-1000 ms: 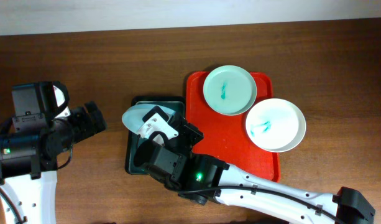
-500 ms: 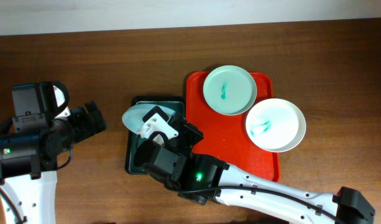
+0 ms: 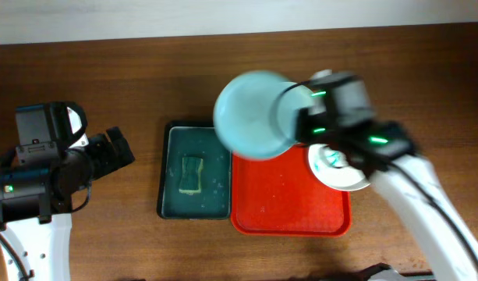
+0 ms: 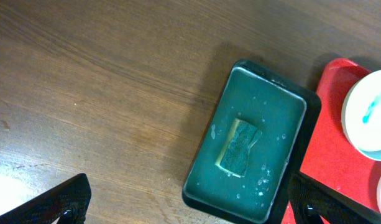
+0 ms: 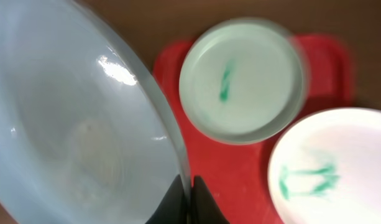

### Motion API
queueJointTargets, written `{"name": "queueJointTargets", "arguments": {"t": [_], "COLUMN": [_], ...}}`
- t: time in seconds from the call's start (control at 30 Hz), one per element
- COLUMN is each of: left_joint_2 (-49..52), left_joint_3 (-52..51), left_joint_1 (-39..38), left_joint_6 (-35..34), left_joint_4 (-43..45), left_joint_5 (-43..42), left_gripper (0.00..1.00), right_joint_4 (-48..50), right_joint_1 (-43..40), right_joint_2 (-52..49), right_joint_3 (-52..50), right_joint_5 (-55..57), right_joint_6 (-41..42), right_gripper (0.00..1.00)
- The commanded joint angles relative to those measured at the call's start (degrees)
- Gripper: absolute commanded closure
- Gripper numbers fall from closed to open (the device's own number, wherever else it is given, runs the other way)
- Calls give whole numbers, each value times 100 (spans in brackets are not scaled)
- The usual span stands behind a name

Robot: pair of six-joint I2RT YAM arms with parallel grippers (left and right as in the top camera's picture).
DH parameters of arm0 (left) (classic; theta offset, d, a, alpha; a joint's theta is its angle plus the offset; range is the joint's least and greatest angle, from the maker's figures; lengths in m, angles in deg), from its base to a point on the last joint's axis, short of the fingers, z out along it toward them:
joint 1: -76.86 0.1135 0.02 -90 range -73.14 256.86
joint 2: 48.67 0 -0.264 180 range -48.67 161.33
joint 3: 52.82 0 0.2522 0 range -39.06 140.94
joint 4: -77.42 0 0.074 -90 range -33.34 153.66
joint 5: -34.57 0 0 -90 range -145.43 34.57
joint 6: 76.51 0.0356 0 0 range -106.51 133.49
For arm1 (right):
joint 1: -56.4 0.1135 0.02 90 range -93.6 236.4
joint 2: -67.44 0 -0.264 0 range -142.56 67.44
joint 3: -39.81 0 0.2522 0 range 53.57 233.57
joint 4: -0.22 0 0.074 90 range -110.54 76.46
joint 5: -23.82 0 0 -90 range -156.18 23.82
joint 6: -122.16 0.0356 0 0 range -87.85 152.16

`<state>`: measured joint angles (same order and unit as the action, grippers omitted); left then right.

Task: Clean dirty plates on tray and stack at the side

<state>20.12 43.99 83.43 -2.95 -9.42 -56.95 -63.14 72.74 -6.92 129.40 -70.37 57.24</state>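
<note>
The pale blue plate's side (image 3: 256,115) is clean and the wood (image 3: 384,200) beside the white plate is clear, so my right gripper should keep going there and let go of the pale blue plate.
My right gripper (image 5: 187,198) is shut on the rim of the pale blue plate (image 5: 72,124) and holds it in the air. Overhead, this plate (image 3: 253,114) hangs over the back left corner of the red tray (image 3: 289,199), with my right gripper (image 3: 295,117) at its right edge. No smear shows on its visible face. The mint green plate (image 5: 240,78) and the white plate (image 5: 333,168) lie on the tray (image 5: 234,168), each with a teal smear. Overhead the mint plate is mostly hidden and the white plate (image 3: 346,173) is partly hidden. My left gripper (image 4: 190,211) is open and empty.
A dark green tray (image 3: 176,199) holding a sponge (image 3: 193,173) sits just left of the red tray. It also shows in the left wrist view (image 4: 277,124), with the sponge (image 4: 238,146) inside. My left arm (image 3: 44,176) hovers over bare wood at the far left.
My right arm has swung from the front to the right side, carrying the pale blue plate from over the dark green tray up and right over the red tray. The left arm has not moved.
</note>
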Motion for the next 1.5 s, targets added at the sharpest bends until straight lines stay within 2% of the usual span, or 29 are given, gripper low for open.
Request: {"name": "queueJointTargets", "arguments": {"t": [0.0,0.1,0.23,0.37,0.43,0.57,0.63,0.67,0.7,0.83,0.93,1.03,1.13,1.2,1.37,1.4,1.47], "left_joint_2": [4,4,4,4,4,4,4,4,4,4,4,4,11,37,63,63,63], "left_joint_3": [57,57,57,57,57,57,57,57,57,57,57,57,57,57,57,57,57], "left_joint_1": [42,42,42,42,42,42,42,42,42,35,35,35,35,35,35,35,35], "left_joint_6": [26,28,28,28,26,28,26,28,28,28,28,28,28,28,31,31,31], "left_joint_4": [9,13,9,9,9,9,11,15,13,-2,37,35,-11,-11,-13,-13,-13], "left_joint_5": [37,39,37,37,37,39,37,39,39,-17,-391,-435,-538,-533,-535,-533,-533], "left_gripper": [1,0,0,0,0,0,0,0,0,0,0,0,0,0,0,0,0], "right_joint_4": [-629,-1410,-1495,-1471,-1473,-1475,-1565,-1685,-1757,-1919,-1902,-1591,-817,-411,-175,-177,-313], "right_joint_1": [-1504,-3261,-5169,-6118,-6251,-6249,-6212,-6210,-6210,-6028,-5348,-4417,-3834,-3654,-3628,-3628,-3622], "right_joint_2": [798,737,-173,-1543,-2164,-3095,-3165,-3121,-3045,-1740,-907,-986,-1397,-1939,-2872,-3021,-3150], "right_joint_3": [162,107,2,2,2,2,2,4,4,4,2,-72,-470,-584,-581,-581,-581], "right_joint_5": [-588,-22,81,83,87,238,234,136,-35,-846,-1233,-1147,-365,-319,-258,-313,-420], "right_joint_6": [90,72,70,70,-57,-262,-518,-507,-509,-1056,-2068,-2721,-2588,-2551,-2568,-2566,-2553], "right_gripper": [96,96,96,96,96,96,66,59,56,54,44,43,43,44,45,50,87]}}
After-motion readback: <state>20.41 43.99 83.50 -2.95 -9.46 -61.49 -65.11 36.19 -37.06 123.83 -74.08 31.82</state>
